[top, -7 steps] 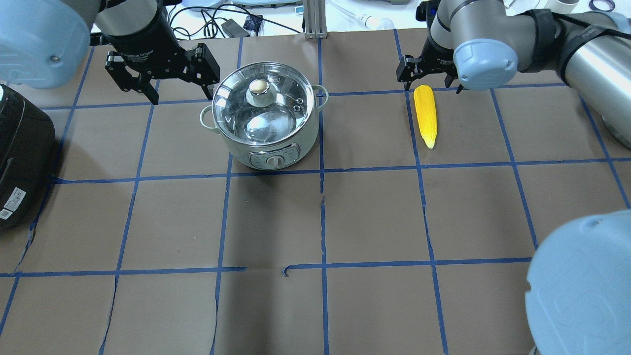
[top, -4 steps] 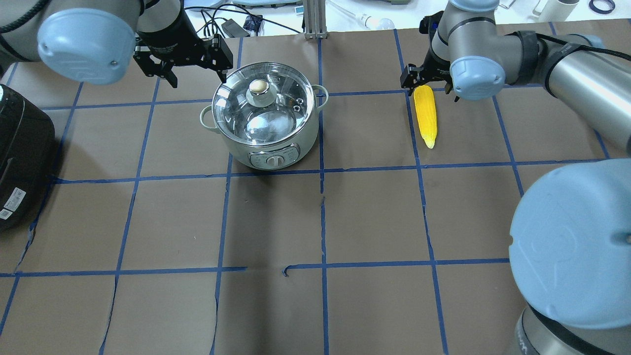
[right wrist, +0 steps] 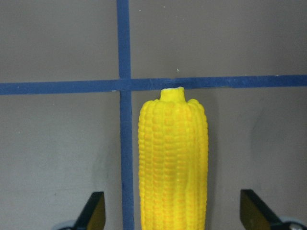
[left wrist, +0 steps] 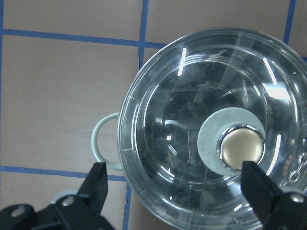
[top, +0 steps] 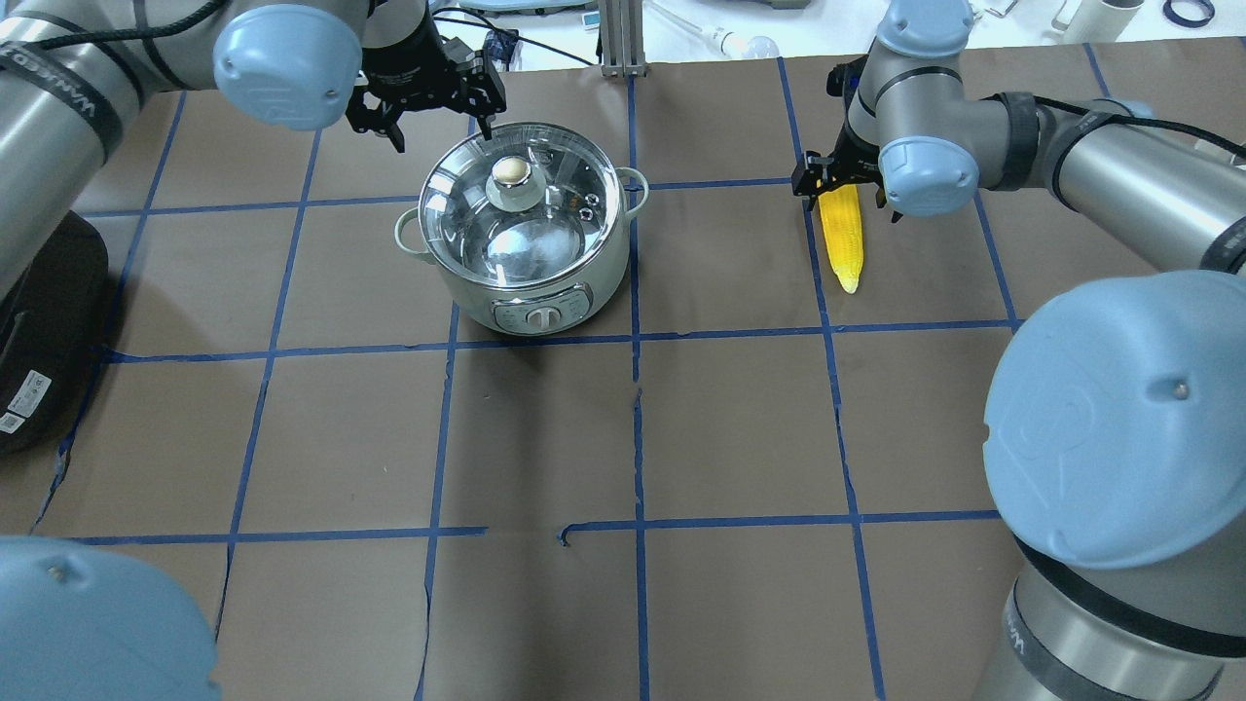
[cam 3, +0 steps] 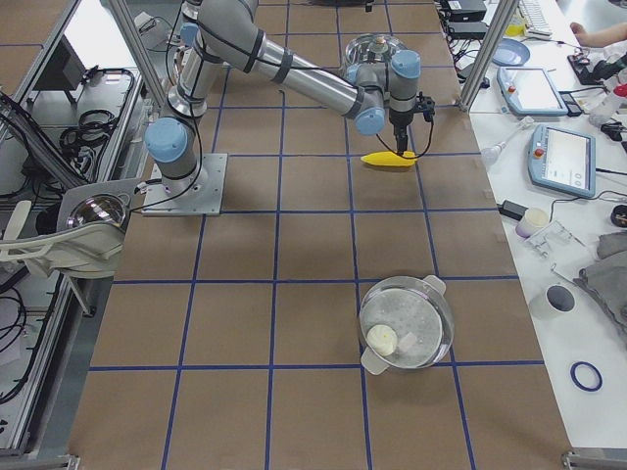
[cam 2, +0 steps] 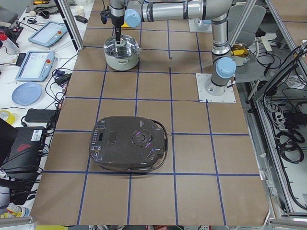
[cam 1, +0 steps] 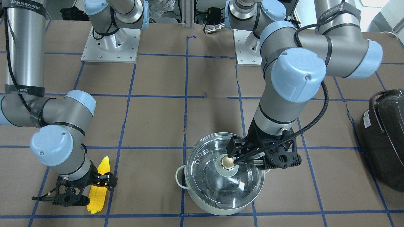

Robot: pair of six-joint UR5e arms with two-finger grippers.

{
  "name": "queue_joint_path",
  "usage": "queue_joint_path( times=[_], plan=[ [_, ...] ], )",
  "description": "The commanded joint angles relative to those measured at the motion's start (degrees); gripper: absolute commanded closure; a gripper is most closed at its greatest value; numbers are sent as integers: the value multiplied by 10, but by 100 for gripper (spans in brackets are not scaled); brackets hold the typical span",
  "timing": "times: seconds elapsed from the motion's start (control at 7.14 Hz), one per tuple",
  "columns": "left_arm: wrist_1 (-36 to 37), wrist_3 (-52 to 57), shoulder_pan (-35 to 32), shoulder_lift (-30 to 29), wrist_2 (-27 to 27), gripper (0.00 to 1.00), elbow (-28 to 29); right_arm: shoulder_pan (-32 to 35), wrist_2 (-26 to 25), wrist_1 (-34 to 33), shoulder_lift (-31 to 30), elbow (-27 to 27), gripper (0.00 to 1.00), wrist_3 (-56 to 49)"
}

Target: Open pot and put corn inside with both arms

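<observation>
My gripper will lower the corn (cam 1: 98,198) into the pot, and the corn will lie lengthwise inside the pot's rim, because the pot's round opening (cam 1: 225,172) is wider than the corn's length.
The pot (top: 594,277) stands at the far left of centre with its glass lid (top: 545,229) on; the knob (top: 512,172) is on top. My left gripper (top: 438,122) is open above the lid's left side. In the left wrist view (left wrist: 175,191) the knob (left wrist: 242,148) lies close to one finger, not between both. The corn (top: 843,243) lies flat at the far right. My right gripper (top: 845,190) is open and straddles its blunt end. In the right wrist view (right wrist: 173,213) the corn (right wrist: 172,158) sits between the fingers, untouched.
A large dark rice cooker (top: 39,312) sits at the table's left edge, at the right in the front view (cam 1: 383,142). Cables and small items lie beyond the far table edge (top: 438,44). Brown paper with a blue tape grid covers the table (top: 740,428).
My left gripper has moved right, from beside the pot to over the lid, close to its knob. My right gripper has come down around the corn's blunt end. Both stayed open.
</observation>
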Motion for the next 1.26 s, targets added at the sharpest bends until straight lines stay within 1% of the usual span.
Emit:
queue_joint_path(
  times=[0.0,0.14,0.56,0.7,0.84,1.12],
  plan=[
    [7,-28,-26,-42,7,0,27,0,4,-2,5,3,3,2],
    [10,-28,-34,-46,8,0,24,0,3,-17,13,3,4,2],
    [15,-24,-38,-46,9,0,0,-1,7,-19,16,2,4,2],
    [24,-26,-38,-47,9,12,-4,-1,6,-25,17,4,15,2],
    [26,-28,-38,-49,8,14,-9,-1,7,-25,17,8,23,2],
    [34,-32,-40,-46,9,74,-13,-1,6,-25,17,8,30,2]
  ],
)
